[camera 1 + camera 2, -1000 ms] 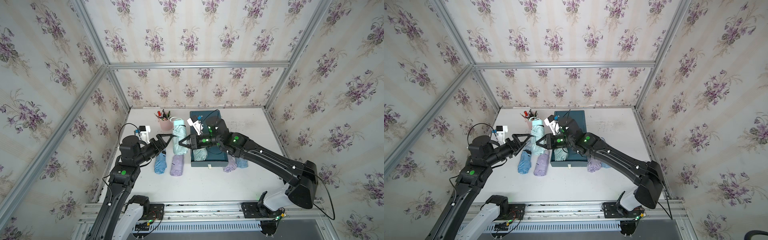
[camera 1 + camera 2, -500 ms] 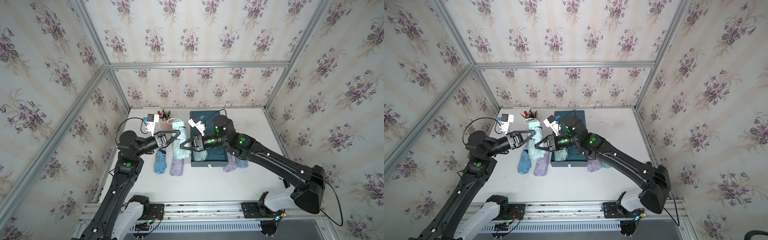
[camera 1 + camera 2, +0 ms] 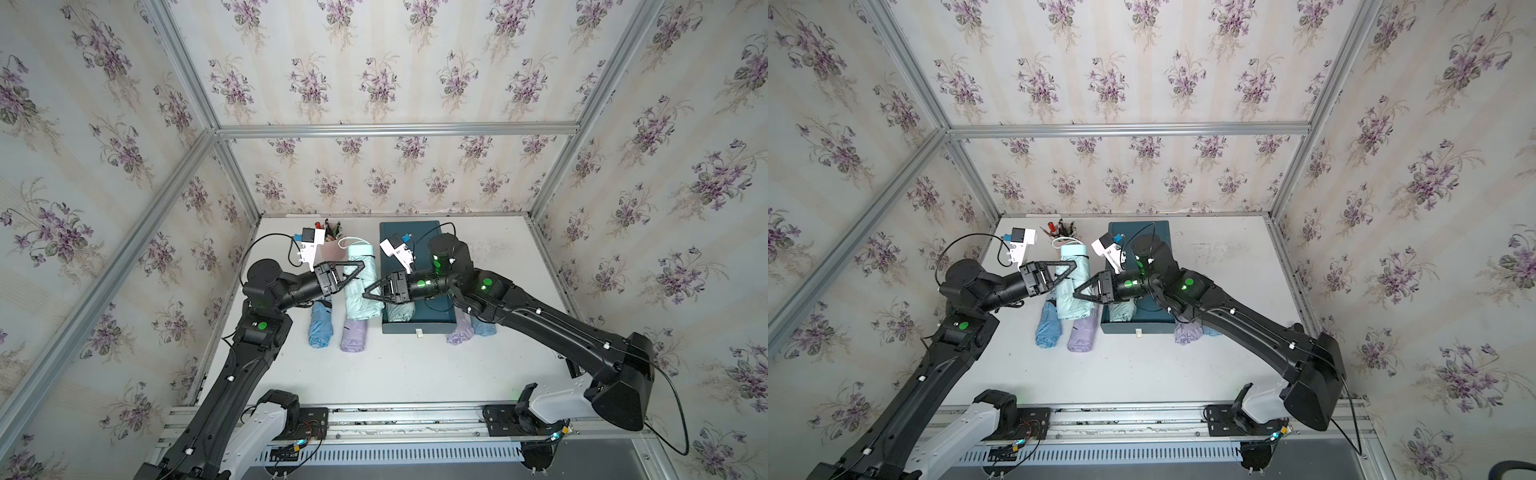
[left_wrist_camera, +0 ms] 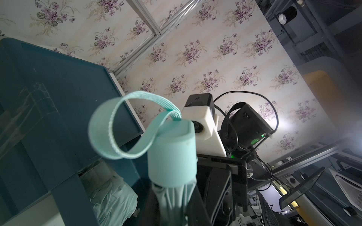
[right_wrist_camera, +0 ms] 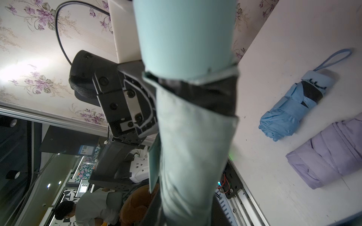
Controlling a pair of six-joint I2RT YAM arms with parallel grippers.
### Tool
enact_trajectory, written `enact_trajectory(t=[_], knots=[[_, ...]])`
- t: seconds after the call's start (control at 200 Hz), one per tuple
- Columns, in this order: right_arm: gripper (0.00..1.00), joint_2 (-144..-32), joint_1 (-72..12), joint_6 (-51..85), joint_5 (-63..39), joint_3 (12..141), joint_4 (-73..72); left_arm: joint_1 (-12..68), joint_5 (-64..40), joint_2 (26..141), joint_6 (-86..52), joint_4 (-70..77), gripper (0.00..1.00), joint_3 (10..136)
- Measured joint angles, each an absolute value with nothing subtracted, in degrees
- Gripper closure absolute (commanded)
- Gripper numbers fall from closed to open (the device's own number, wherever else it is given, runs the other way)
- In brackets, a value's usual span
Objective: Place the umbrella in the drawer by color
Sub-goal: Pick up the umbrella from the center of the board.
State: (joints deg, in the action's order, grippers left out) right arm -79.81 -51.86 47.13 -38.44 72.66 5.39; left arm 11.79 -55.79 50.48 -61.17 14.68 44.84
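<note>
My left gripper holds the mint umbrella below its handle (image 3: 365,261), so my right gripper should take the lower canopy (image 3: 361,308) and carry the umbrella into the drawer's free side.
A mint umbrella (image 3: 360,297) (image 3: 1076,291) hangs in the air just left of the dark teal drawer (image 3: 419,328) (image 3: 1138,326), held between both arms. My left gripper (image 3: 360,266) (image 3: 1073,264) is shut on its folded canopy just below the mint handle (image 4: 172,154), as the left wrist view shows (image 4: 174,207). My right gripper (image 3: 366,293) (image 3: 1076,293) (image 5: 188,207) has its jaws around the canopy further down; I cannot tell whether they still press it. Another mint umbrella (image 3: 399,311) (image 4: 113,199) lies in the open drawer.
On the table left of the drawer lie a blue umbrella (image 3: 321,328) (image 5: 290,109) and a purple umbrella (image 3: 354,334) (image 5: 333,152). Another purple (image 3: 459,334) and blue one (image 3: 484,328) lie at its right. A pen cup (image 3: 330,239) stands at the back.
My left gripper has swung in from the left to the mint umbrella and shut on it near the handle. The right arm has shifted slightly right with the umbrella.
</note>
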Motion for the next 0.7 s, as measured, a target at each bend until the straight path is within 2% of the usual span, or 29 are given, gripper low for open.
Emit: enact_trajectory(t=[0.035, 0.11, 0.505, 0.555, 0.704], knots=[[0.36, -79.15, -51.9, 47.03, -37.39, 72.12, 4.71, 12.03, -54.76, 50.54, -61.34, 14.74, 1.0, 44.47], [0.33, -77.45, -52.07, 46.89, -35.33, 70.52, 3.38, 12.03, -52.8, 50.57, -64.69, 16.16, 1.0, 42.39], [0.36, -75.55, -51.68, 48.64, -31.38, 65.8, -0.62, 12.47, -44.58, 52.29, -77.19, 33.69, 1.0, 37.47], [0.4, -75.83, -51.57, 49.58, -31.4, 65.65, -0.93, 12.73, -44.05, 52.51, -78.08, 35.64, 1.0, 37.47], [0.65, -75.68, -51.57, 50.81, -32.49, 65.65, -2.92, 13.85, -42.89, 52.64, -78.43, 37.45, 1.0, 37.47]])
